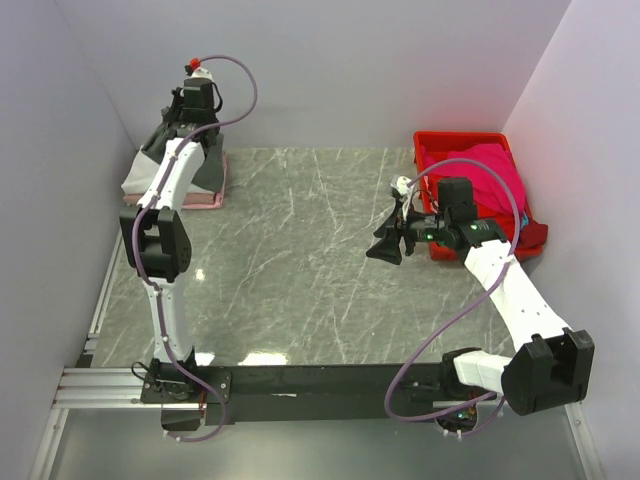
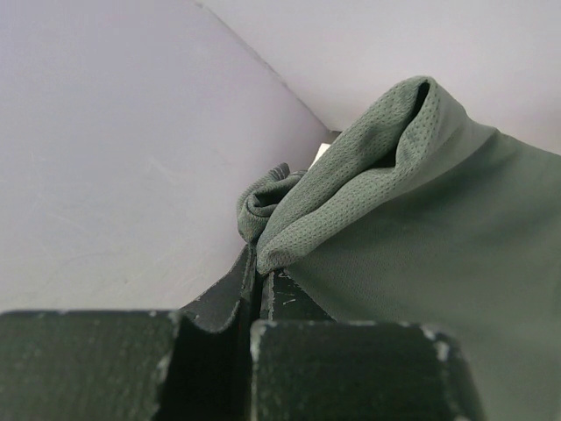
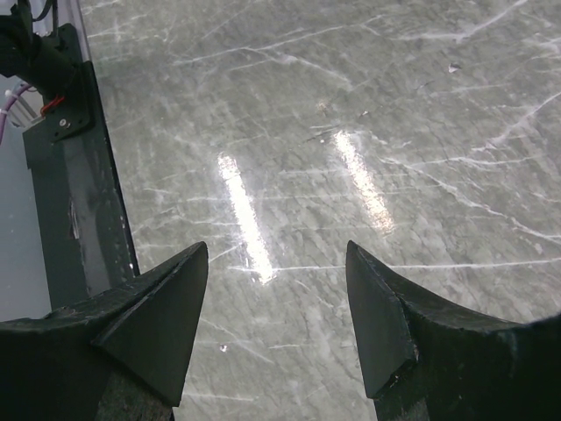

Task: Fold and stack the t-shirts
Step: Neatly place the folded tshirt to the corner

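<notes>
I should go on pulling the green t-shirt's fold toward the wall with my left gripper until it covers the white t-shirt (image 1: 142,174), because the green t-shirt lies over one side of the pile (image 1: 212,170).
At the back left corner, my left gripper (image 1: 192,118) is shut on a fold of a green t-shirt (image 2: 421,228). In the left wrist view the jaws (image 2: 259,263) meet tightly on the cloth's mesh edge, and the rest drapes to the right against the lilac wall. Below it lies a pile with a white t-shirt (image 1: 138,178) and a pale pink t-shirt (image 1: 205,200). A magenta t-shirt (image 1: 490,170) fills the red crate (image 1: 430,140) at the back right. My right gripper (image 1: 385,245) hovers open over the bare table, left of the crate, with nothing between its fingers (image 3: 276,250).
Lilac walls close in the marble table (image 1: 300,240) at the back and on both sides. A black rail (image 1: 320,385) with both arm bases runs along the near edge and shows at the left of the right wrist view (image 3: 79,202).
</notes>
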Controlling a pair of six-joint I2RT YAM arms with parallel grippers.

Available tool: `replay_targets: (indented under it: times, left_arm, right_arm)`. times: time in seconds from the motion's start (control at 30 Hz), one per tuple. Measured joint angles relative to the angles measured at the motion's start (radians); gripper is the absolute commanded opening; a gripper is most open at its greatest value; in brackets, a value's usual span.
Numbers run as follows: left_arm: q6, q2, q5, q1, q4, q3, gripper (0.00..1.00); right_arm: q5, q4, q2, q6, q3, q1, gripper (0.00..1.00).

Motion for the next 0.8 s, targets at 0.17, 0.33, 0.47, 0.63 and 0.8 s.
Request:
replay_targets:
  times: [0.17,0.33,0.47,0.63,0.8]
  left_arm:
    - [0.000,0.047,0.003,0.032,0.016,0.015,0.00]
    - [-0.004,0.097,0.010,0.056,0.034,0.043,0.00]
    - [-0.006,0.125,0.011,0.075,0.053,0.045,0.00]
    - [-0.015,0.148,0.027,0.105,0.062,0.051,0.00]
    - [-0.037,0.176,0.051,0.149,0.069,0.055,0.00]
  right_arm:
    - [0.000,-0.004,0.000,0.000,0.000,-0.001,0.71]
    - [0.002,-0.006,0.001,-0.001,0.000,-0.005,0.71]
    - [0.009,-0.006,0.006,-0.002,0.000,-0.008,0.71]
    - [0.017,-0.007,0.023,-0.004,0.000,-0.013,0.71]
    - [0.023,-0.007,0.036,-0.004,0.000,-0.013,0.71]
